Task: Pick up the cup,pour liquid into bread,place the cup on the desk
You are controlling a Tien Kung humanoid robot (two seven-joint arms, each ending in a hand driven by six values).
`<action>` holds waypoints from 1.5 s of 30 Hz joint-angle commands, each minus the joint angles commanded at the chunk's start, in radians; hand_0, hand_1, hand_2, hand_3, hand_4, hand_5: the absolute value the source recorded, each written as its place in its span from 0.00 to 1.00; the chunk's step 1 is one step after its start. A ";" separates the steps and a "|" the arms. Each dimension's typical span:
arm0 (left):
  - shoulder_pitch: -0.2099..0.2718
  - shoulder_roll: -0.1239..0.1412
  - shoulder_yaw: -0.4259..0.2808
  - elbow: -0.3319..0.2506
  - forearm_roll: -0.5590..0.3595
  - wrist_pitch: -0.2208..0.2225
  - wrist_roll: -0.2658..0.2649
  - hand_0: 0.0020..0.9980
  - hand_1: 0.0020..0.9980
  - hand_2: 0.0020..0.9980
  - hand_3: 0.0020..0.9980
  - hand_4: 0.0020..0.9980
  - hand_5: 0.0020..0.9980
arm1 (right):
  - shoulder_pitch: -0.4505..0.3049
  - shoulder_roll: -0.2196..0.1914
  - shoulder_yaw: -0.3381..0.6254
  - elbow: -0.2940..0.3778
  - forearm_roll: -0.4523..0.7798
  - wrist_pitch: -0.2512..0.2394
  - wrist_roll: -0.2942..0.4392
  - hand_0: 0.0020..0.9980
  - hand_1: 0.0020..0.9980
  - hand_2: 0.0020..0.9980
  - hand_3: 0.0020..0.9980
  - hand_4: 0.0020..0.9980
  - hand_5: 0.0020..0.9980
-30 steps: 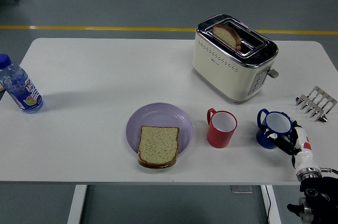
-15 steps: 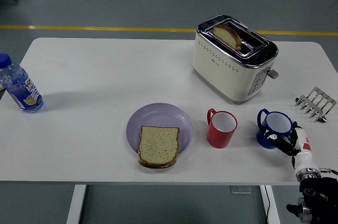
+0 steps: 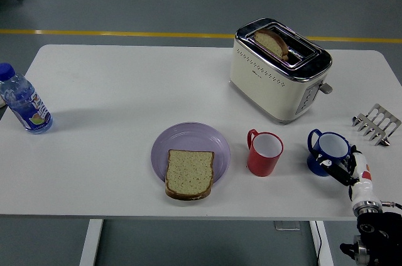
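Note:
My gripper will find the blue cup empty and leave the bread unchanged when I pour, because the white inside (image 3: 333, 146) is plain to see and clear of liquid.
A blue cup (image 3: 330, 150) with a white inside stands upright at the table's right front. A red cup (image 3: 264, 152) with a white inside stands left of it. A slice of bread (image 3: 189, 174) lies on a lavender plate (image 3: 188, 138) at the front middle. My right hand (image 3: 342, 169) reaches in from the lower right corner. Its fingers (image 3: 335, 169) are spread against the blue cup's lower right side, and the cup rests on the table. My left arm is out of view.
A cream toaster (image 3: 278, 70) with a slice of bread in its slot stands behind the cups. A metal toast rack (image 3: 376, 123) sits at the right edge. A water bottle (image 3: 23, 102) stands at the far left edge.

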 joint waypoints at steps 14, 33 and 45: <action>-0.004 0.001 -0.008 -0.001 0.003 -0.001 0.000 0.67 0.74 0.74 0.64 0.41 1.00 | 0.004 -0.001 -0.002 0.002 0.020 -0.008 0.017 0.81 0.70 0.81 0.86 0.94 0.15; -0.004 0.001 -0.013 -0.001 0.008 -0.002 0.000 0.67 0.74 0.74 0.64 0.41 1.00 | -0.005 0.003 0.023 0.018 0.116 -0.058 0.142 0.57 0.54 0.60 0.73 0.90 0.14; -0.001 0.000 -0.016 -0.001 0.011 -0.001 0.000 0.67 0.74 0.74 0.64 0.40 1.00 | -0.030 0.007 0.102 0.056 0.061 -0.074 0.157 0.46 0.48 0.55 0.66 0.86 0.09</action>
